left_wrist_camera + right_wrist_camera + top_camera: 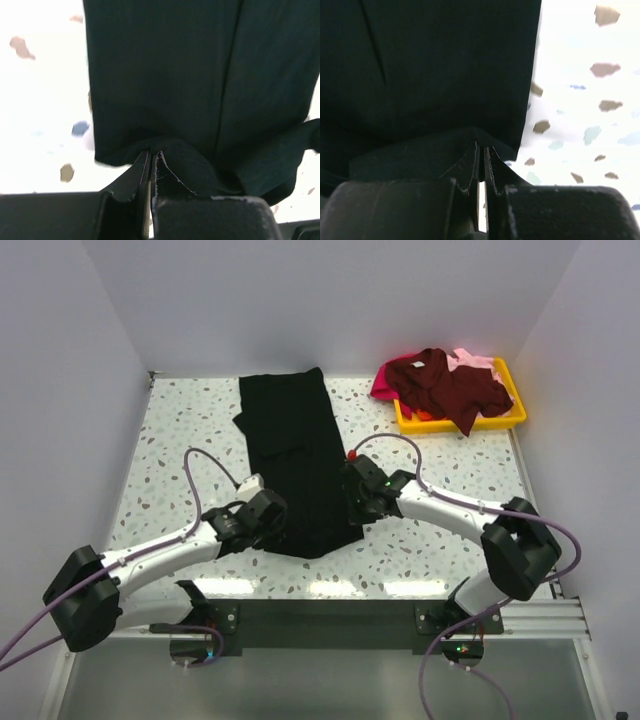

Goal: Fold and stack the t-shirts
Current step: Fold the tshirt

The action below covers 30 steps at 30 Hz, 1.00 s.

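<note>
Both (268, 549) near corners of the black t-shirt are pinched in my grippers, so my left gripper should go on folding its corner away until the t-shirt's edge gets to the strip's middle (292, 462).
The large black t-shirt (295, 455) lies as a long folded strip down the middle of the table. My left gripper (268, 515) is shut on its near left edge; the left wrist view shows black cloth (200, 90) pinched at the fingertips (151, 157). My right gripper (358, 495) is shut on its near right edge; the right wrist view shows the cloth (430, 75) bunched at the fingertips (482, 149). The dark maroon shirt (450, 385) lies heaped in the yellow tray (510, 420), over the magenta shirt (386, 380) and the pale pink shirt (470, 360).
The yellow tray stands at the back right corner of the speckled table (180, 430). White walls close in the table at the left, back and right. A metal rail (330, 620) runs along the near edge by the arm bases.
</note>
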Motion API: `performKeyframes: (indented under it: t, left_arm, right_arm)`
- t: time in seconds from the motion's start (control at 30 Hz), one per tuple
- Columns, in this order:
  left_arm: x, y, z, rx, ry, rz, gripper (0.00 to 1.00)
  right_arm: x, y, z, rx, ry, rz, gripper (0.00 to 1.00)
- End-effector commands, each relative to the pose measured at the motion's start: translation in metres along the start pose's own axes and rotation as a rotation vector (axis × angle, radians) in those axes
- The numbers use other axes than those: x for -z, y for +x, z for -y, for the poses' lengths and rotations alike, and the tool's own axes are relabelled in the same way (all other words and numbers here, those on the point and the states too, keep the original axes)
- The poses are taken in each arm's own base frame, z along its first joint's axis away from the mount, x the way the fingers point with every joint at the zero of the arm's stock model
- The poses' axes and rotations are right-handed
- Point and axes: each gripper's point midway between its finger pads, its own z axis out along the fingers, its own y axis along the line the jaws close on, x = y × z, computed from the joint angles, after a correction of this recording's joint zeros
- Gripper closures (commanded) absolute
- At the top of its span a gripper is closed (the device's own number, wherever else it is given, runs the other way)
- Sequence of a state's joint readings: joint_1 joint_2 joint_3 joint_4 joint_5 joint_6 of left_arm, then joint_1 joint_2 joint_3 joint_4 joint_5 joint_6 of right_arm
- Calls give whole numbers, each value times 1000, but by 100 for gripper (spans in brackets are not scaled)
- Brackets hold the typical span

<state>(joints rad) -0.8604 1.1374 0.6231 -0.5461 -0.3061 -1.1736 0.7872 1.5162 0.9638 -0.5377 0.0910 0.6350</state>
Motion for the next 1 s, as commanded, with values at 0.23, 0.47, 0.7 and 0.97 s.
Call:
performKeyframes:
  t: [0.23,0.47,0.7,0.97]
  left_arm:
    - [-15,-79,18,27,32,135,100]
    - [-24,-116,14,87,17,206,100]
    - [-36,-147,6,112,-11,240,100]
    - [-43,-175,-5,149,-17,263,100]
  right_arm:
    - [-14,-75,-14,33,-55,52,100]
    - [-30,-126,-10,24,-32,72,100]
    - [-37,-164,-4,12,-18,95,100]
    - [-49,-190,1,12,-12,98,100]
